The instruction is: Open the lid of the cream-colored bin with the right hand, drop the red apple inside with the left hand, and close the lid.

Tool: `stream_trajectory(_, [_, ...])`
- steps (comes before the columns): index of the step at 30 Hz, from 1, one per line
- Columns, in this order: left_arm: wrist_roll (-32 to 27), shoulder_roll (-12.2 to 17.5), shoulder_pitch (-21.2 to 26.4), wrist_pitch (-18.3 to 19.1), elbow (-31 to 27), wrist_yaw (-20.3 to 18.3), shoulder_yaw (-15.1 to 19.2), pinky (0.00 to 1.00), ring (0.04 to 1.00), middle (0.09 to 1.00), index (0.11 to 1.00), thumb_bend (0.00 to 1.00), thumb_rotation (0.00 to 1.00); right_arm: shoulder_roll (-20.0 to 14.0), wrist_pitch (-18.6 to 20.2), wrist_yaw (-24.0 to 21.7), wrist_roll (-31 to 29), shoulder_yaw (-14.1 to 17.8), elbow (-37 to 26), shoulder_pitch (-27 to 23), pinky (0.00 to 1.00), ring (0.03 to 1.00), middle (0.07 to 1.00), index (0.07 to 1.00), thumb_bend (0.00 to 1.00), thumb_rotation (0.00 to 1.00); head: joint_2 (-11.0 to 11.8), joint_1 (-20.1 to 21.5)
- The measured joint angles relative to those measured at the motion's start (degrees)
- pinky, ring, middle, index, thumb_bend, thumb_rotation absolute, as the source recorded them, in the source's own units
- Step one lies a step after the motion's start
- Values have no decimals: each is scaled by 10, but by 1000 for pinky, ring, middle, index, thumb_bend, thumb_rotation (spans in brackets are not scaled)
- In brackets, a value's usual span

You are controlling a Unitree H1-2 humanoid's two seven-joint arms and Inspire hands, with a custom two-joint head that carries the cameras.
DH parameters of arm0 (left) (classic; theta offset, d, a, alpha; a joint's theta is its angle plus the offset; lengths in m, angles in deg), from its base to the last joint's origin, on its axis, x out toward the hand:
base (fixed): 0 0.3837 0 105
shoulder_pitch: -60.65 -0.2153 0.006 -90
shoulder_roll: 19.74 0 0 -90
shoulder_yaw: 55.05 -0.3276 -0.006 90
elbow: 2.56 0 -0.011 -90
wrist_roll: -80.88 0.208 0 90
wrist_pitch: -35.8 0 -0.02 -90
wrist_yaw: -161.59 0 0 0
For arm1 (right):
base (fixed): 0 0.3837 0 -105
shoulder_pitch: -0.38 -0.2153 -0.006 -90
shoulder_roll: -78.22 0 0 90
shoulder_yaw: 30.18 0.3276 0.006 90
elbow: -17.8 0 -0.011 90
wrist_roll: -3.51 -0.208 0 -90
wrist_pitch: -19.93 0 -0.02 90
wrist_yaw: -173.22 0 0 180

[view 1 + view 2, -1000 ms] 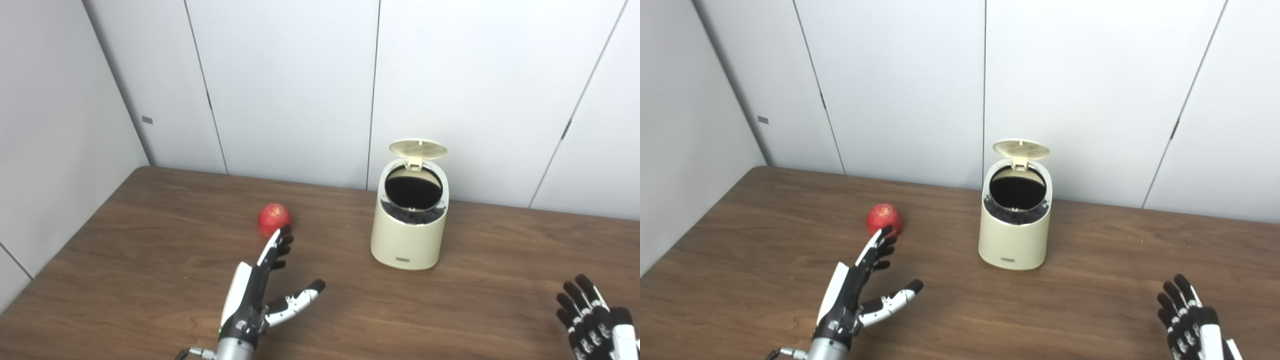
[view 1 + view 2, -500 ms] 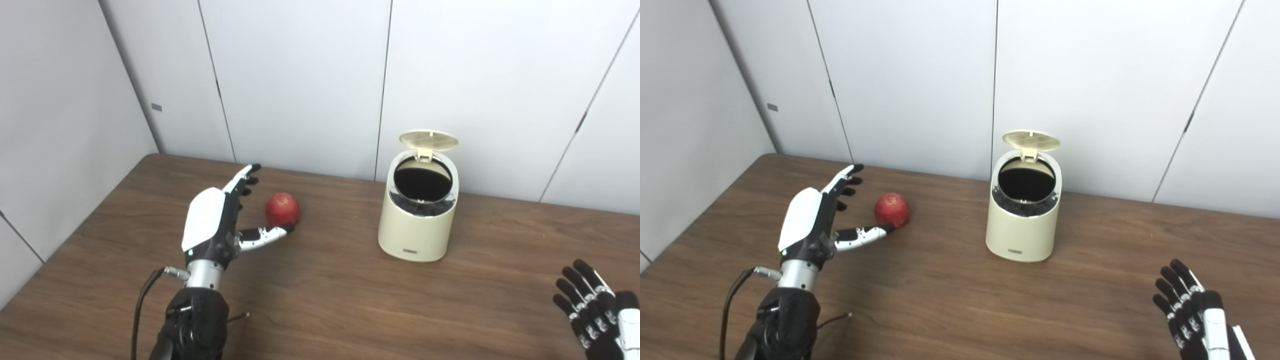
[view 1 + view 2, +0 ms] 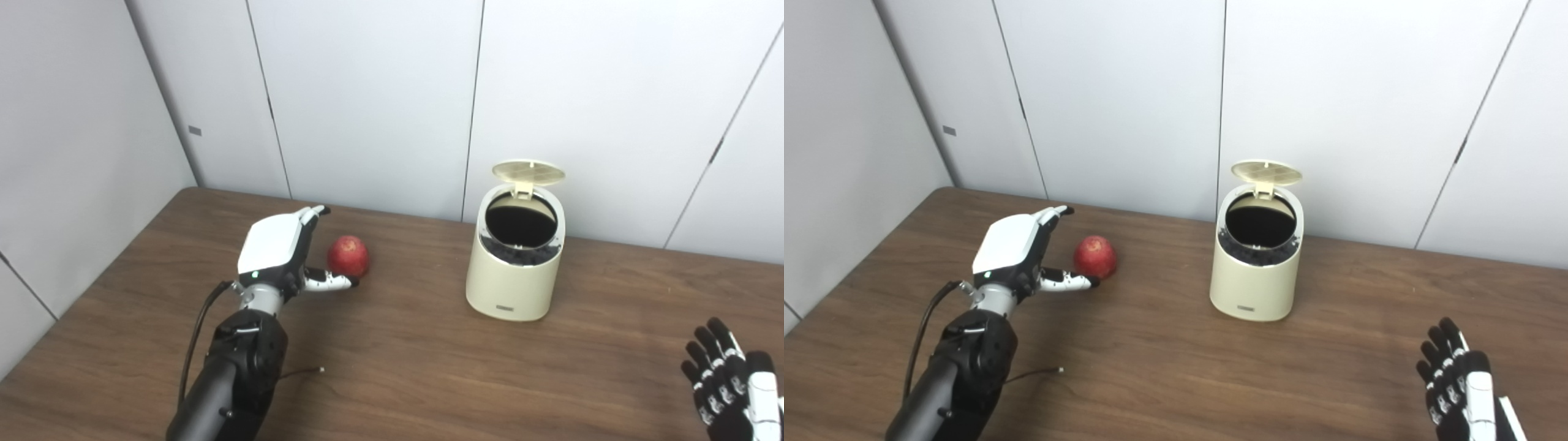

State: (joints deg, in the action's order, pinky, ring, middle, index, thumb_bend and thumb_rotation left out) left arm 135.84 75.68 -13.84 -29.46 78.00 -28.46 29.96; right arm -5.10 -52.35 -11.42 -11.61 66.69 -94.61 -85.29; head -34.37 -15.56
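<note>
The red apple [image 3: 348,256] is narrower than the bin's dark opening [image 3: 521,223], so I expect it to fall fully out of sight when the robot drops it inside.
The red apple [image 3: 349,255] rests on the brown table [image 3: 429,355], left of the cream-colored bin [image 3: 514,269]. The bin's round lid [image 3: 528,172] stands tipped up at the back, showing a dark inside. My left hand [image 3: 282,254] is open just left of the apple, its fingers reaching past the apple's far side and its thumb lying in front of it. Contact with the apple is unclear. My right hand [image 3: 729,386] is open, fingers spread, low at the table's front right, well away from the bin.
White wall panels [image 3: 367,104] stand right behind the table's far edge and along its left side. A thin cable runs along my left forearm [image 3: 233,373].
My left hand has turned more palm-down and moved closer around the apple, with the thumb curling in front of it. The camera has shifted slightly; the bin and right hand look unmoved.
</note>
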Motion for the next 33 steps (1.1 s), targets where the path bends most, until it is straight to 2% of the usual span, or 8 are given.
stream_trajectory(7, [-47,-18,33,13,57,-8,2,716,875,899,890,935,391,5,0,2,0,-3,-1,0,1000,1000,1000,1000,506,1000,-2,4])
stream_trajectory(12, [-102,-35,53,17,99,-7,22,710,885,902,883,938,350,13,0,4,0,-5,-1,0,1000,1000,1000,1000,488,1000,-1,5])
stream_trajectory(17, [-127,-40,83,18,149,15,27,703,868,890,868,918,310,12,-2,2,9,-7,6,-1,1000,1000,998,1000,469,1000,1,9])
stream_trajectory(20, [-126,-43,93,19,162,17,28,699,866,891,863,905,295,12,-2,1,13,-8,8,-1,982,998,989,1000,487,1000,1,9])
stream_trajectory(26, [-91,-55,108,22,189,18,31,648,826,878,850,902,218,12,-9,-2,16,-7,13,-1,973,985,971,960,421,1000,-2,7])
stream_trajectory(33, [-51,-73,123,22,191,7,63,502,660,748,699,867,40,12,-18,-8,10,-5,25,-1,949,974,971,951,444,1000,-4,6])
